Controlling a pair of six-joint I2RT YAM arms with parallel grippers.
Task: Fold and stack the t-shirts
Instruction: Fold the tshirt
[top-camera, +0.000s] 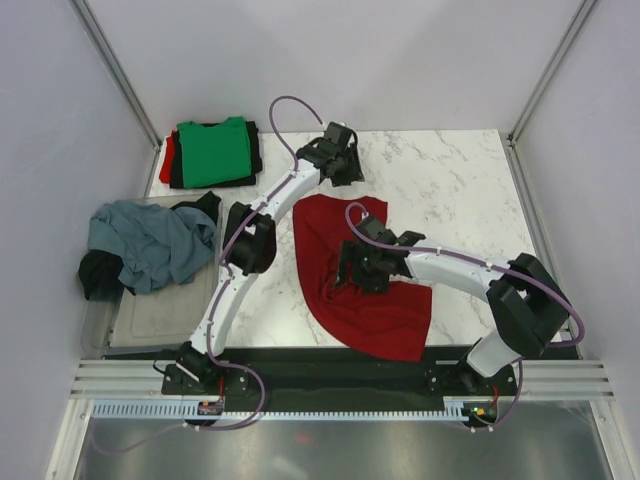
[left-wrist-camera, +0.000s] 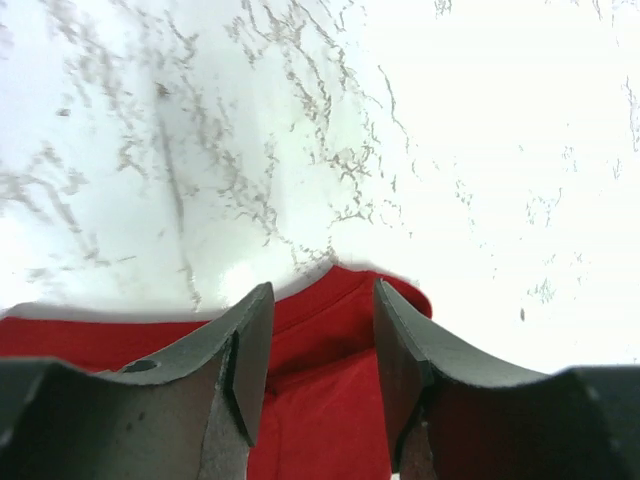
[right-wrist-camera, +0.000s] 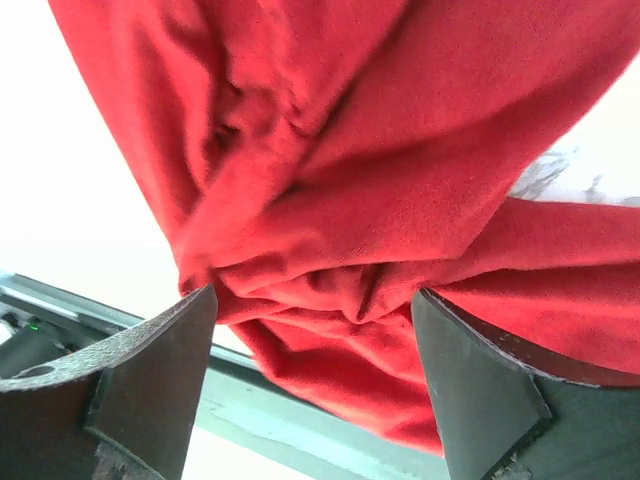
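Observation:
The dark red t-shirt is bunched up with its near edge (top-camera: 396, 352) past the front of the table, so next my right gripper pulls the heap (right-wrist-camera: 325, 288) toward the far side.
The dark red t-shirt (top-camera: 360, 290) lies partly bunched on the marble table, its near edge at the table front. My left gripper (top-camera: 340, 168) is at the shirt's far edge; in the left wrist view it (left-wrist-camera: 322, 340) is open, with the red collar edge (left-wrist-camera: 330, 400) lying between the fingers. My right gripper (top-camera: 350, 268) is over the shirt's left middle; in the right wrist view it (right-wrist-camera: 315, 330) is wide open around a bunch of red cloth (right-wrist-camera: 330, 200). A folded green shirt (top-camera: 213, 152) tops a stack at far left. A grey-blue shirt (top-camera: 150, 245) and a black shirt (top-camera: 98, 275) lie crumpled.
A clear plastic tub (top-camera: 150, 320) sits at the near left under the crumpled shirts. The folded stack has black (top-camera: 255, 150) and red (top-camera: 167, 158) cloth under the green one. Bare marble (top-camera: 450, 190) lies to the right. White walls enclose the table.

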